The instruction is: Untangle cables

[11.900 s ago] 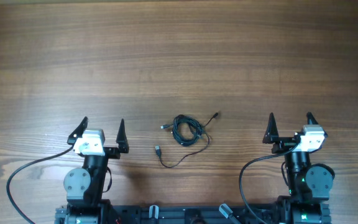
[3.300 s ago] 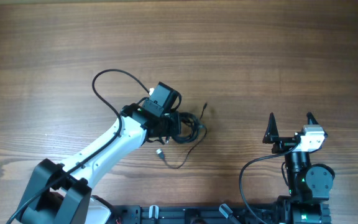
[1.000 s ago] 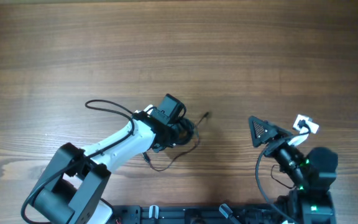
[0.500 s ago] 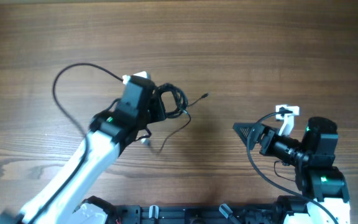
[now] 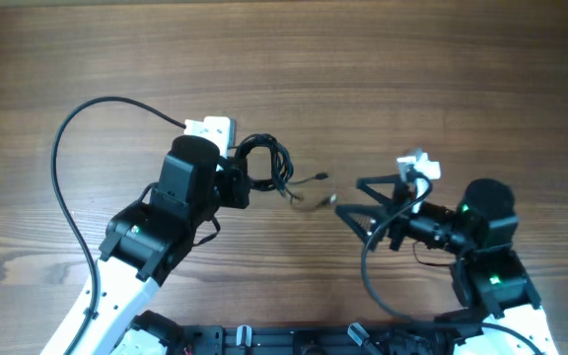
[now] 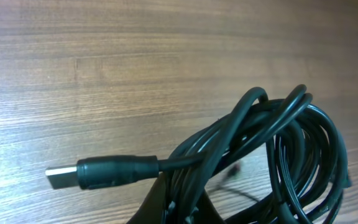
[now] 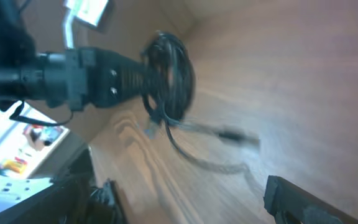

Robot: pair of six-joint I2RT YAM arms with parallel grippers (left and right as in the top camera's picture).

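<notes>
Several strands of cable (image 6: 186, 171) are pinched together in my left gripper, so it should keep the coil still while my right gripper pulls one single cable from the coil's loose-end side (image 5: 290, 189).
The cables (image 5: 267, 161) are a bundle of thin black cords hanging in a coil off the wooden table (image 5: 383, 69). My left gripper (image 5: 246, 183) is shut on the coil's lower left side. Its wrist view shows the coil (image 6: 272, 149) close up, the fingers (image 6: 166, 202) pinching several strands, and a USB plug (image 6: 98, 173) sticking out to the left. Loose ends (image 5: 309, 194) trail right from the coil. My right gripper (image 5: 348, 195) is open, its tips just right of those ends. The blurred right wrist view shows the coil (image 7: 169, 78) ahead between its spread fingers (image 7: 291, 199).
Thick black arm cables (image 5: 368, 266) loop over the table at the left (image 5: 67, 148) and beside the right arm. The dark frame of the arm bases (image 5: 294, 340) runs along the near edge.
The right arm has swung left toward the coil, its gripper still open. The left arm has moved in and lifted the coil, and the loose ends have shifted right.
</notes>
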